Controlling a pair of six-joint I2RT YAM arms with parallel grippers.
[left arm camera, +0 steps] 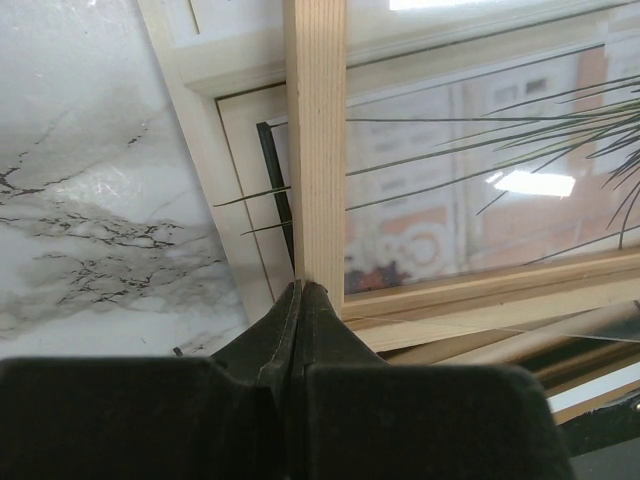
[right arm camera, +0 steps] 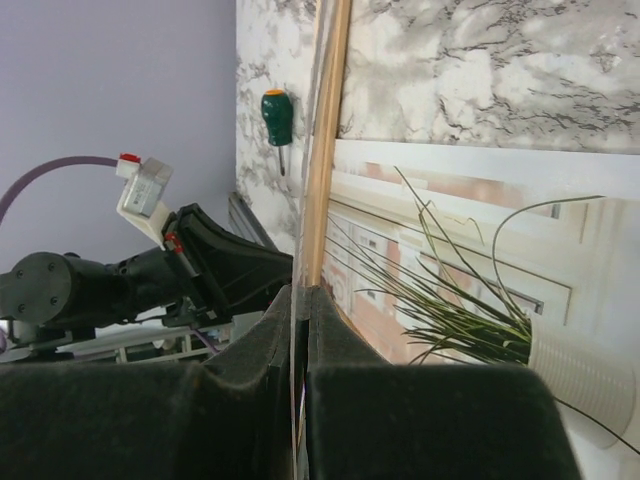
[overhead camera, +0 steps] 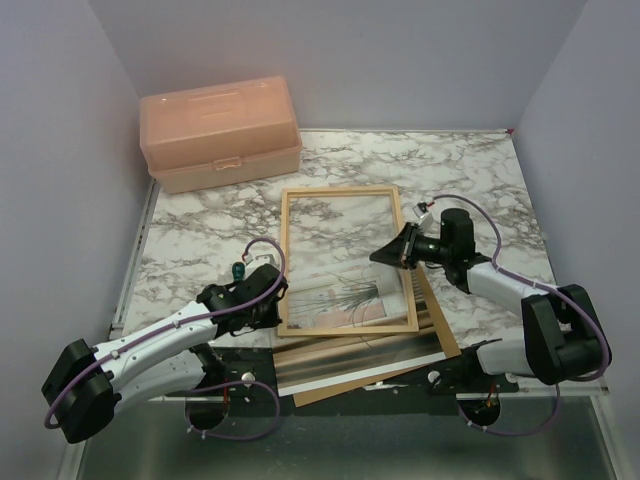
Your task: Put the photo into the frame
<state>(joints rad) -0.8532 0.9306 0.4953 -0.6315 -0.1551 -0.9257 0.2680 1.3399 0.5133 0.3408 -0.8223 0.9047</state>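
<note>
My right gripper should next open and let the sheet drop flat over the photo (overhead camera: 345,301), because the clear sheet's held edge (overhead camera: 367,265) is hanging inside the frame's bars.
The light-wood frame (overhead camera: 346,190) lies mid-table. The photo (overhead camera: 345,298), a spiky plant at a window, lies under the frame's near half and shows through it. My left gripper (overhead camera: 274,300) is shut, with its tips against the frame's near-left corner (left arm camera: 315,150); nothing shows between the jaws. The photo (left arm camera: 480,200) shows past that bar. My right gripper (overhead camera: 388,253) is shut on a thin clear sheet (right arm camera: 326,150), seen edge-on with the frame's left bar beside it. The photo (right arm camera: 470,270) fills the right of the right wrist view.
A peach toolbox (overhead camera: 220,130) stands at the back left. A green screwdriver (overhead camera: 238,268) lies left of the frame, near my left arm. A brown backing board (overhead camera: 445,340) sticks out under the frame at the near right. Walls close in both sides.
</note>
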